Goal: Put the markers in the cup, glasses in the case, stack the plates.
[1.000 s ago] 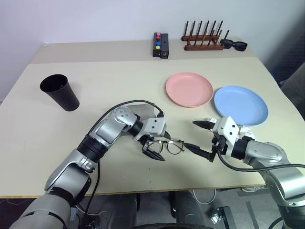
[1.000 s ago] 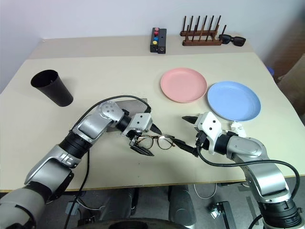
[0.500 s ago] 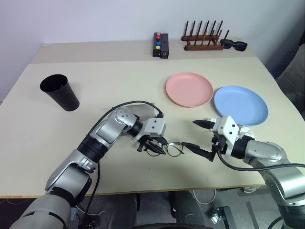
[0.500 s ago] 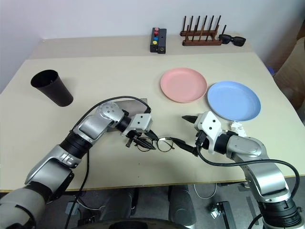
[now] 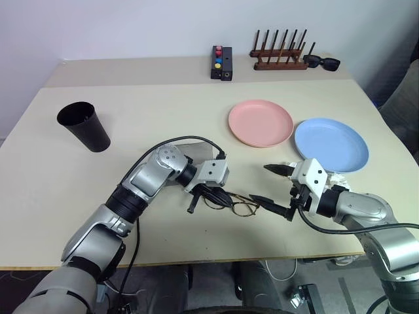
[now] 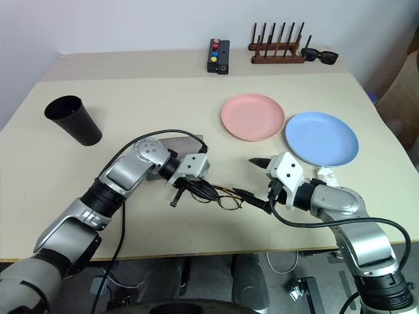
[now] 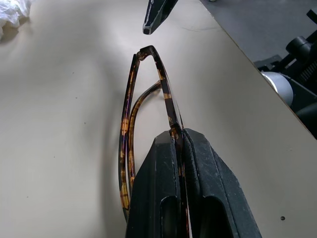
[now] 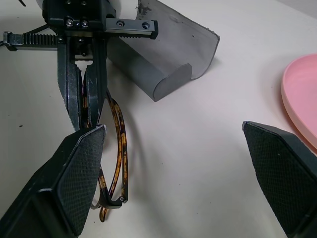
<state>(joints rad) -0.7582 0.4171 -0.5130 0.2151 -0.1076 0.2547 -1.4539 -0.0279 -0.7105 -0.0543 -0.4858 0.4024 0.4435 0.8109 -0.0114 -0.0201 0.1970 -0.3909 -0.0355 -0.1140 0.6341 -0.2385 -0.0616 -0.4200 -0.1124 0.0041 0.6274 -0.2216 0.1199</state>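
The blue plate [image 5: 331, 145] looks about the same width as the pink plate [image 5: 260, 123]. The pink plate will cover almost all of the blue one when I stack them.
My left gripper [image 5: 211, 195] is shut on one end of the glasses [image 5: 234, 202], thin tortoiseshell-rimmed, held low over the table near its front edge. In the left wrist view the frame [image 7: 147, 91] runs out from between the closed fingers [image 7: 198, 163]. My right gripper [image 5: 273, 188] stands open at the glasses' other end, its lower finger close to the frame. The grey case [image 8: 163, 54] lies open just behind my left wrist. The black cup [image 5: 84, 127] stands at the far left. A pink plate [image 5: 260, 122] and a blue plate [image 5: 330, 144] lie side by side at the right. The markers are out of view.
At the table's back edge stand a black box with coloured buttons [image 5: 220, 62], a wooden peg rack [image 5: 280, 55] and black sunglasses [image 5: 321, 62]. A crumpled white wad [image 5: 337, 176] lies beside my right forearm. The table's front edge [image 7: 247, 59] runs close to the glasses.
My left gripper has gone from open to shut on the glasses' frame. The glasses have tipped from facing up to lying edge-on. My right arm has stayed still.
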